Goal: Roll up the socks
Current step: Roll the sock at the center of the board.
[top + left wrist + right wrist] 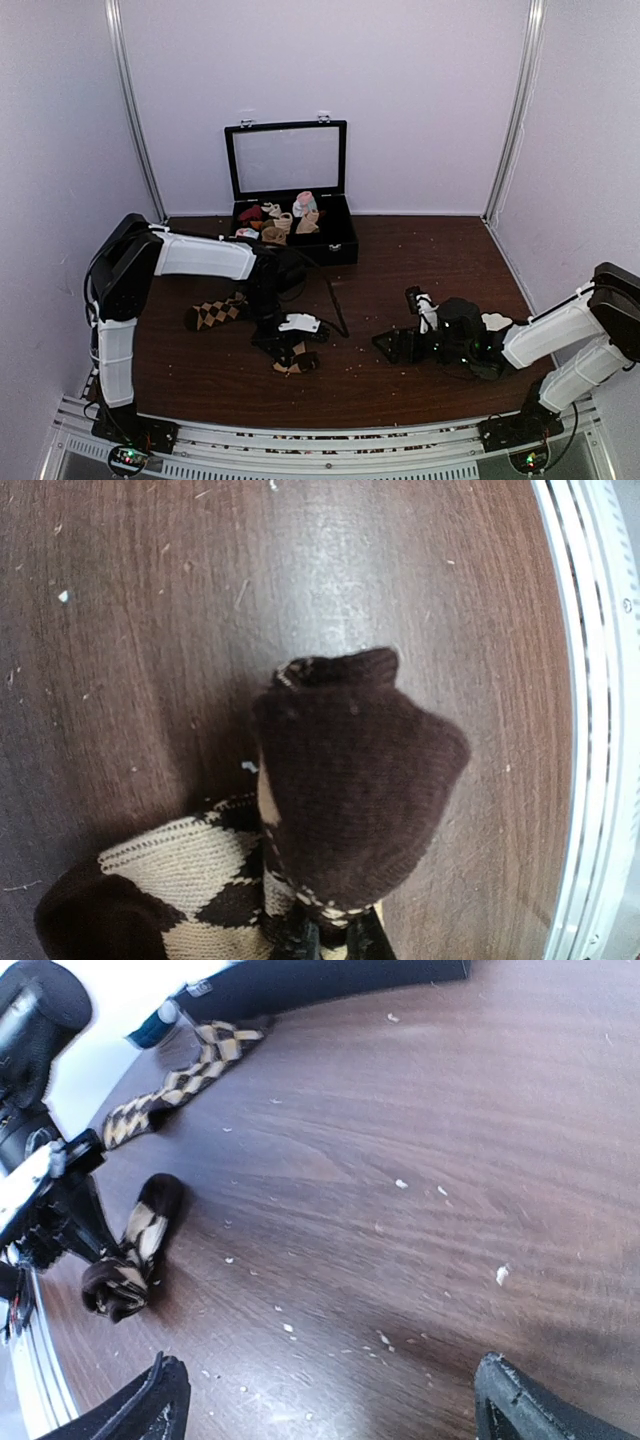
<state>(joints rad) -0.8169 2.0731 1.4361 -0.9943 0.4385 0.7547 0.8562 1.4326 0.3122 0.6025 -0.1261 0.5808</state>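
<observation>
The sock's folded layers (pixel 325 905) are pinned by my left gripper alone, so next my right gripper comes across and pinches the sock's fold before my left gripper changes its hold.
One dark brown sock with tan argyle diamonds (pixel 294 363) lies partly bunched near the table's front, and my left gripper (pixel 288 342) is shut on it. In the left wrist view its plain brown end (pixel 350 780) folds over the patterned part (pixel 185 875), and my left gripper (pixel 335 942) pinches the fabric at the bottom edge. The other sock (pixel 214 313) lies flat to the left, under the left arm. My right gripper (pixel 400 322) rests low over bare table to the right, open and holding nothing. The right wrist view shows its fingers (pixel 135 1410) wide apart, the held sock (pixel 128 1260) and the flat sock (pixel 180 1085).
An open black case (pixel 340 245) with several small sock rolls stands at the back centre. A thin black cable (pixel 335 300) runs along my left arm. White crumbs (pixel 400 1183) dot the brown tabletop. The metal front rail (pixel 590 720) runs close to the held sock.
</observation>
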